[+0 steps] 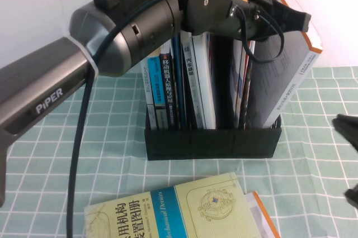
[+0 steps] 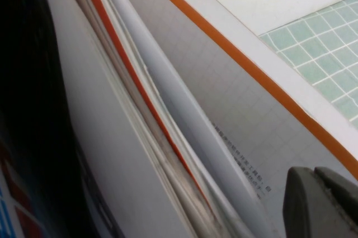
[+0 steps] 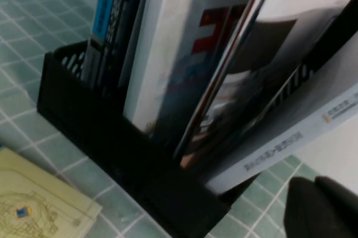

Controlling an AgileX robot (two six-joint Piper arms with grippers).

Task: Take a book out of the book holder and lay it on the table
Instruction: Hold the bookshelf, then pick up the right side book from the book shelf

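Observation:
My gripper will pull the leaning white book [image 1: 291, 76] out, and the red-edged magazine [image 1: 245, 84] should then slump outward, because it shares the slot with the book.
The book [image 1: 285, 76], white with an orange border, stands in the rightmost slot of the black book holder [image 1: 212, 137] and leans out to the right. My left gripper [image 1: 299, 20] reaches over the holder from the left and sits at the book's top edge. In the left wrist view its fingers [image 2: 305, 204] lie together against the book's grey, orange-edged cover [image 2: 235, 98]. My right gripper [image 1: 348, 131] is moving well above the table's right edge, shut and empty. The right wrist view shows the gripper [image 3: 321, 210], the holder [image 3: 112, 148] and the leaning book [image 3: 291, 132].
Several other books stand in the holder's other slots, and a red-edged magazine [image 1: 246, 81] shares the rightmost slot with the leaning book. A pale yellow book with a blue band [image 1: 168, 210] lies on the table [image 1: 324, 165] in front, over an orange-edged book [image 1: 264, 215]. A white wall stands behind.

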